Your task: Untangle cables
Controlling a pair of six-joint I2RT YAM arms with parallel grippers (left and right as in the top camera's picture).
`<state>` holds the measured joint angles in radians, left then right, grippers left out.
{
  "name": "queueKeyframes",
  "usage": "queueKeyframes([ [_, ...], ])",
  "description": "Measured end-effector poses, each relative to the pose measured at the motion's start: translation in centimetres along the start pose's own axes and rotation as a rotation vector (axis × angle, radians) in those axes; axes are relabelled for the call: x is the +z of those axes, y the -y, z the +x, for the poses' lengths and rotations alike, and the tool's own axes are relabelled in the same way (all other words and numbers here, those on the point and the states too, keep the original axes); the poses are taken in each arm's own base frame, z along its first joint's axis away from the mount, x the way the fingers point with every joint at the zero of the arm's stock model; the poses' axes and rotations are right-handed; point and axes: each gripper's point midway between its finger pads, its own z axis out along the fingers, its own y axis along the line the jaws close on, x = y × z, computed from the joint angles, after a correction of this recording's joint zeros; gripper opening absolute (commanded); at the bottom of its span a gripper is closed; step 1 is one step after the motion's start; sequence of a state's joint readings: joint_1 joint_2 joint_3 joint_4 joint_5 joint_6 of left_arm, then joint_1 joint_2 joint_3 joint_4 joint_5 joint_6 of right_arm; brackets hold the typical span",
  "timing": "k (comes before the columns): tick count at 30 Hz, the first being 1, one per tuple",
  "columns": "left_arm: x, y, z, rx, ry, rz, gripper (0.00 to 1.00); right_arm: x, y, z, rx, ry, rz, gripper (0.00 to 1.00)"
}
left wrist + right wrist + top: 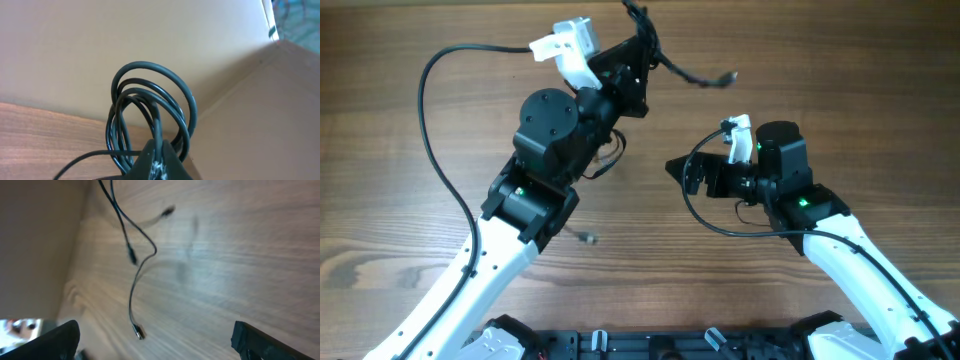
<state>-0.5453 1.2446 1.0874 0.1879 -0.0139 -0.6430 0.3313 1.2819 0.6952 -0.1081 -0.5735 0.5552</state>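
Observation:
The cables' loops (pixel 150 94) stand bunched up in the robot's left gripper alone, so the robot should bring them to its right gripper's open fingers (pixel 694 172) to be pinched before the left gripper pulls away.
My left gripper (pixel 640 40) is at the table's far edge, shut on a bunch of thin black cables (pixel 672 66). In the left wrist view the cables' loops (pixel 150 100) stand up out of the closed fingers (pixel 160 152). One strand trails right to a small plug (pixel 730 77). More thin wire (pixel 611 156) shows under the left arm. My right gripper (pixel 675 167) is open and empty, to the right of the left arm. In the right wrist view it (pixel 155 337) has its fingers wide apart, and a hanging strand (pixel 135 280) with plugs (pixel 139 331) is ahead of it.
A small plug (pixel 587 237) on a held cable hangs above the wooden table (pixel 410 250) near the left arm. The left arm's thick black cable (pixel 428 140) arcs over the table's left side. A beige wall (pixel 100 40) and a cardboard panel (pixel 260 115) stand behind the table.

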Motion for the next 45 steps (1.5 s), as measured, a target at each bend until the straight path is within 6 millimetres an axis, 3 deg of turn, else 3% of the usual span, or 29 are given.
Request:
queueKeyframes([
  [4, 0.0, -0.6, -0.5, -0.132, 0.018, -0.019, 0.04, -0.2, -1.2, -2.9, -0.096, 0.121, -0.036, 1.0],
  [8, 0.0, -1.5, -0.9, -0.343, 0.032, -0.041, 0.04, -1.5, -5.2, -7.1, -0.298, 0.316, -0.157, 1.0],
  [12, 0.0, -1.1, -0.6, -0.533, 0.024, -0.03, 0.04, -3.2, -8.1, -9.6, -0.484, 0.463, -0.223, 1.0],
  [17, 0.0, 0.2, 0.6, -0.637, -0.01, -0.008, 0.04, -4.1, -9.3, -10.4, -0.573, 0.53, -0.241, 1.0],
  [26, -0.6, 5.1, 4.8, -0.675, -0.141, 0.068, 0.04, -4.6, -10.0, -10.8, -0.604, 0.563, -0.256, 0.99],
  [34, -0.9, 6.3, 5.8, -0.677, -0.17, 0.084, 0.04, -5.2, -11.6, -10.3, -0.658, 0.562, -0.336, 0.93],
  [36, -0.9, 6.2, 5.7, -0.68, -0.167, 0.082, 0.04, -5.2, -11.7, -10.2, -0.659, 0.556, -0.345, 0.84],
  [37, -0.9, 6.2, 5.7, -0.682, -0.165, 0.081, 0.04, -5.2, -11.8, -10.1, -0.659, 0.555, -0.35, 0.73],
  [39, -0.9, 6.2, 5.7, -0.682, -0.166, 0.081, 0.04, -5.3, -11.9, -10.1, -0.655, 0.555, -0.354, 0.44],
  [40, -0.9, 6.3, 5.8, -0.682, -0.167, 0.082, 0.04, -5.3, -11.8, -10.2, -0.656, 0.557, -0.351, 0.24],
  [41, -0.9, 6.4, 5.9, -0.682, -0.171, 0.084, 0.04, -5.3, -11.8, -10.3, -0.651, 0.559, -0.349, 0.09],
  [42, -1.0, 6.6, 6.0, -0.682, -0.175, 0.087, 0.04, -5.3, -11.7, -10.3, -0.642, 0.562, -0.345, 0.04],
  [45, -1.1, 6.9, 6.3, -0.682, -0.183, 0.091, 0.04, -4.8, -10.4, -10.8, -0.564, 0.556, -0.292, 0.04],
])
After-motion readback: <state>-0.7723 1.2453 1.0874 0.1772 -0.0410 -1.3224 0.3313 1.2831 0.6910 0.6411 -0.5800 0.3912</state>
